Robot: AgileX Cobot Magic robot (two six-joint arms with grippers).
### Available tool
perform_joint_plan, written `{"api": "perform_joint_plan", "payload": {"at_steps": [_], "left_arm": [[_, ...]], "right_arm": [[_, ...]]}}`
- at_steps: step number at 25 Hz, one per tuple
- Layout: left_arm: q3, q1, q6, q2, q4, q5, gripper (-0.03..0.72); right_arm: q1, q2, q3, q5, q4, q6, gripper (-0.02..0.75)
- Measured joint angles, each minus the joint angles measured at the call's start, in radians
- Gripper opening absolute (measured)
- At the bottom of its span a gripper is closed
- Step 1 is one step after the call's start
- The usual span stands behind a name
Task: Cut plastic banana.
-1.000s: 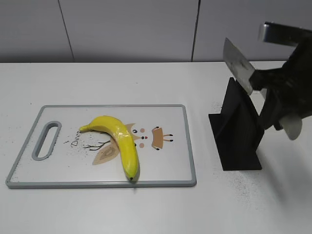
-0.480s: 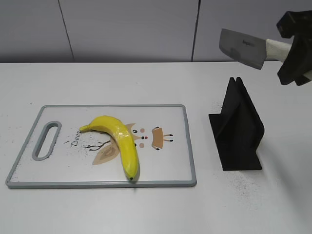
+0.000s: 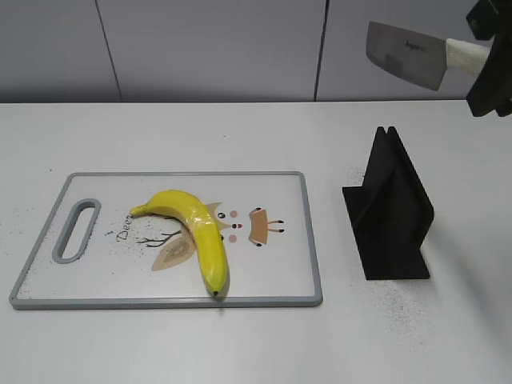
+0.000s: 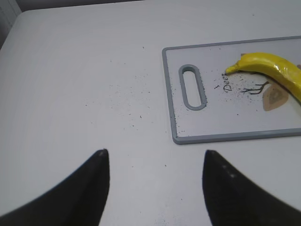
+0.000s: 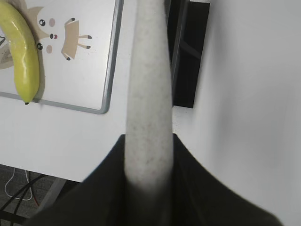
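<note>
My left gripper should keep moving toward the blade's tip [image 3: 379, 48] and close there, because the knife's handle [image 3: 466, 58] is in my right gripper and the blade's tip is free.
A yellow plastic banana [image 3: 196, 228] lies whole on the white cutting board [image 3: 272, 276]; it also shows in the left wrist view [image 4: 270, 70] and the right wrist view [image 5: 22, 52]. My right gripper [image 3: 488, 76] is shut on the white handle [image 5: 148, 94] of a cleaver-like knife [image 3: 404, 54], held high at the upper right, blade pointing left, above the black knife stand [image 3: 392, 212]. My left gripper [image 4: 155, 157] is open and empty over bare table, left of the board's handle slot [image 4: 193, 87]; it is out of the exterior view.
The black knife stand stands upright right of the board, also in the right wrist view [image 5: 188, 56]. The table's near edge shows in the right wrist view [image 5: 56, 174]. A grey wall runs behind the table.
My right gripper has lifted the knife out of the stand and turned it to level, then raised it a little further up and right. The banana and board have not moved.
</note>
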Motion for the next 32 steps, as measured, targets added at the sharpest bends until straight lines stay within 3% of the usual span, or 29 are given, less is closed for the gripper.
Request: {"api": "perform_joint_plan", "payload": {"at_steps": [9, 14, 19, 24, 28, 32], "left_arm": [[-0.110, 0.000, 0.008, 0.408, 0.000, -0.045, 0.585], [-0.205, 0.000, 0.074, 0.655, -0.002, -0.078, 0.585], [-0.360, 0.000, 0.301, 0.836, -0.074, -0.074, 0.585], [-0.523, 0.000, 0.631, 0.985, -0.252, -0.040, 0.585], [-0.589, -0.001, 0.877, 1.083, -0.358, -0.037, 0.585], [-0.640, -0.043, 1.030, 1.179, -0.396, -0.041, 0.585]], "right_arm": [[0.000, 0.000, 0.000, -0.029, -0.006, -0.072, 0.164], [0.000, 0.002, 0.000, -0.052, 0.011, -0.310, 0.164], [0.000, 0.040, -0.004, -0.054, 0.117, -0.599, 0.164], [0.007, 0.110, -0.010, -0.048, 0.266, -0.900, 0.164], [0.051, 0.170, -0.028, -0.049, 0.216, -1.085, 0.164], [0.090, 0.261, -0.093, -0.057, 0.189, -1.146, 0.164]]}}
